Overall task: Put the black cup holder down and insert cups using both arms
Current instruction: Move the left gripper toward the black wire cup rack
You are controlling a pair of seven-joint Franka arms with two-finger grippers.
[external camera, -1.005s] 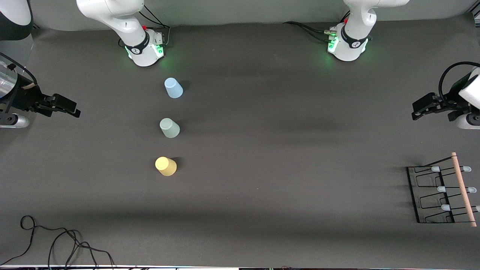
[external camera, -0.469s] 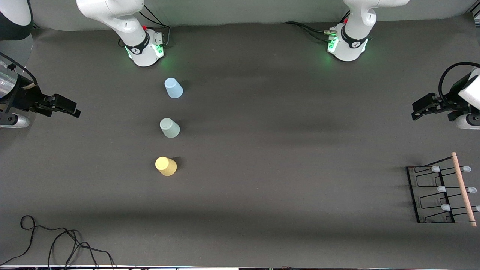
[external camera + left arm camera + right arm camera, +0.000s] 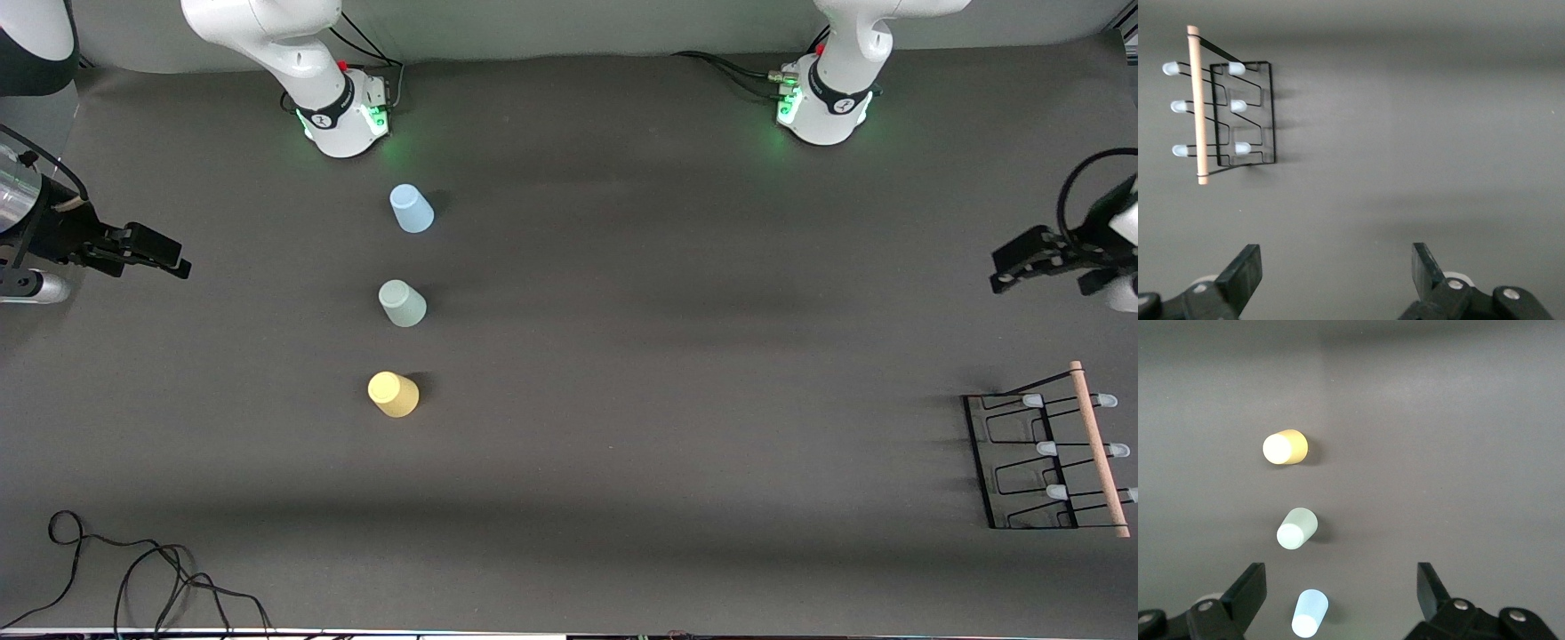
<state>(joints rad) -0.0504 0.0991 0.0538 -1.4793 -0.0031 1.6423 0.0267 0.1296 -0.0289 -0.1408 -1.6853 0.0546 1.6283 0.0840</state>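
My gripper is going to lift and carry the holder. The wooden rod passes through end loops (image 3: 1078, 372) above the black frame (image 3: 1058, 460), so the black frame will swing below the rod when I do.
Three cups stand upside down in a row toward the right arm's end of the table: light blue (image 3: 411, 210) nearest the bases, pale green (image 3: 402, 303) in the middle, yellow (image 3: 393, 394) nearest the front camera. The black cup holder (image 3: 979, 462) with its wooden rod handle (image 3: 1100, 449) rests at the left arm's end. My left gripper (image 3: 1003, 269) is open and empty in the air, over bare table between its base and the holder. My right gripper (image 3: 178, 260) is open and empty at the right arm's end. In the left wrist view the holder (image 3: 1272, 113) shows ahead of the open gripper (image 3: 1337, 267). In the right wrist view the yellow (image 3: 1285, 447), green (image 3: 1297, 528) and blue (image 3: 1310, 613) cups show ahead of the open gripper (image 3: 1341, 590).
The dark grey table cover (image 3: 676, 373) spreads between the cups and the holder. A loose black cable (image 3: 133, 578) lies at the near corner at the right arm's end. The arm bases (image 3: 342, 116) (image 3: 822, 107) stand along the edge farthest from the front camera.
My left gripper has shifted a little toward the table's end and toward the holder. The right arm, the cups and the holder have not moved.
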